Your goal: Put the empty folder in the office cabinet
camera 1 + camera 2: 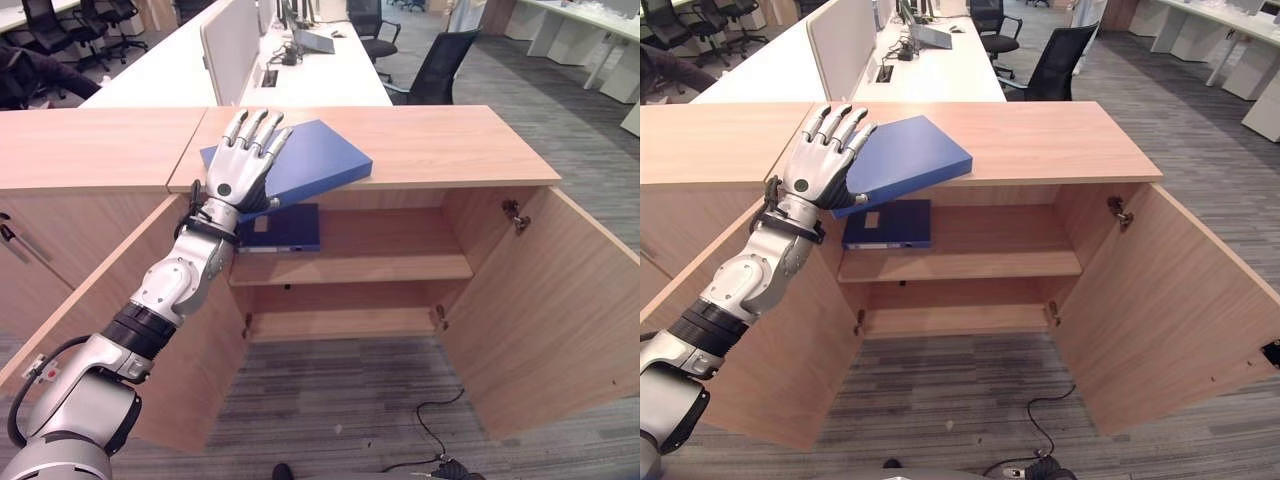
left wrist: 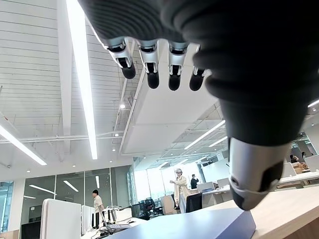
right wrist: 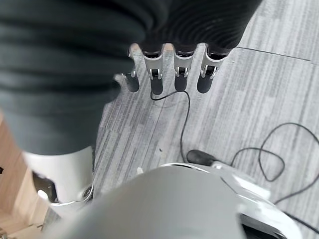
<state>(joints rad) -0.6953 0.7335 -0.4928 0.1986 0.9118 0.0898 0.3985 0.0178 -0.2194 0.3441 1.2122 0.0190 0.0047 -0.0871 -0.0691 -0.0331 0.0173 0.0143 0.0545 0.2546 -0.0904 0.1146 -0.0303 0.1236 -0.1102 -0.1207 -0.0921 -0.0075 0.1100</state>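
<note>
My gripper will bring a white label into view on the folder's hidden side when it turns the blue folder [image 1: 318, 160] over, because the folder's top is plain, unlike the labelled shelf folder [image 1: 262, 225].
A blue folder [image 1: 318, 155] lies flat on the wooden cabinet top [image 1: 450, 145], its near corner jutting past the front edge. My left hand [image 1: 235, 178] hovers over the folder's left end with fingers [image 2: 149, 69] straight and spread, open; its thumb [image 2: 251, 174] points down close to the folder's [image 2: 199, 226] surface. Below, both cabinet doors stand open. A second dark blue folder [image 1: 285, 228] lies on the upper shelf [image 1: 400, 265] at its left side. My right hand [image 3: 164, 74] hangs open, fingers straight, over the grey floor.
The right door [image 1: 540, 310] and left door [image 1: 190, 350] swing out towards me. A lower shelf [image 1: 340, 322] sits under the upper one. Behind the cabinet are white desks [image 1: 320, 75] and black office chairs [image 1: 440, 60]. People [image 2: 179, 186] stand far back in the office.
</note>
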